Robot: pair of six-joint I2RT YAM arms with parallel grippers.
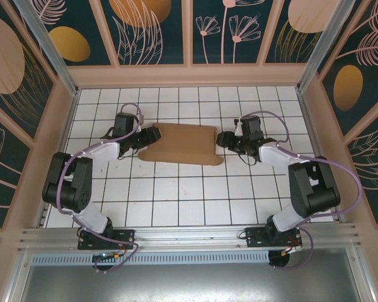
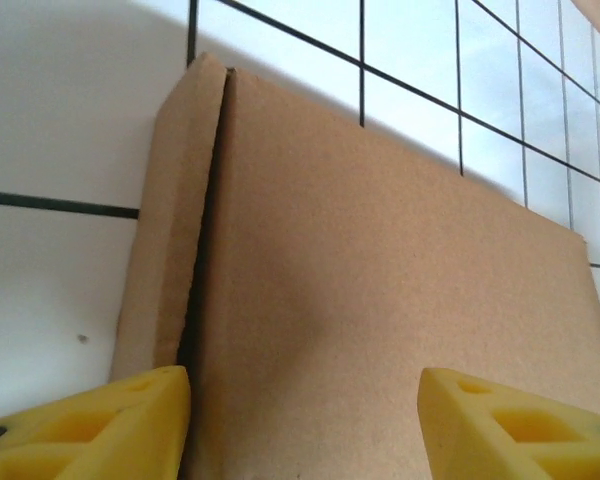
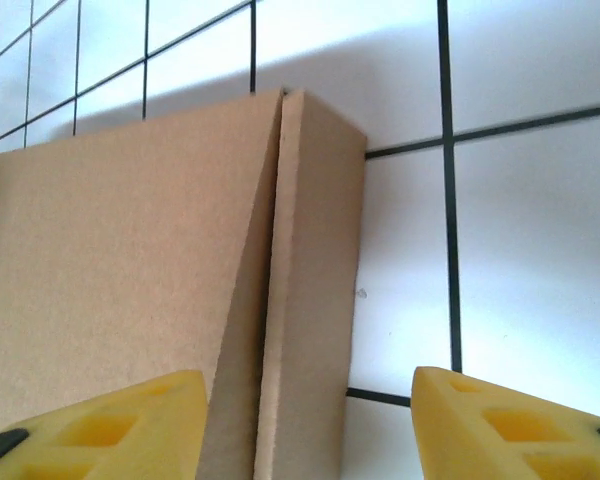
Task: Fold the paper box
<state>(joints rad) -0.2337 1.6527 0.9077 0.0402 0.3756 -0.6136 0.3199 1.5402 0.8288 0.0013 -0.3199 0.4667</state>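
A gap [image 2: 206,215] separates the box's narrow flap from the broad panel, so the robot's left gripper should move over the flap's edge [image 2: 183,265] and pinch the flap and the panel together.
The paper box [image 1: 181,143], plain brown cardboard, stands assembled on the white tiled table, a little behind its middle, with its lid down and its front flap not tucked in. My left gripper [image 1: 152,135] is at its left end and my right gripper [image 1: 222,139] at its right end. In the left wrist view the broad cardboard panel [image 2: 380,300] lies ahead, with the box's upright side wall [image 2: 165,230] along its left side. The left gripper [image 2: 302,378] is open, its yellow fingertips [image 2: 130,420] wide apart over the panel. In the right wrist view the right gripper [image 3: 308,378] is open, straddling the box's upright side wall [image 3: 315,260].
The table [image 1: 189,201] is white tile with black grid lines. Wooden frame walls [image 1: 189,74] with patterned panels close it in at the back and both sides. Both arm bases sit on the metal rail [image 1: 189,238] at the near edge.
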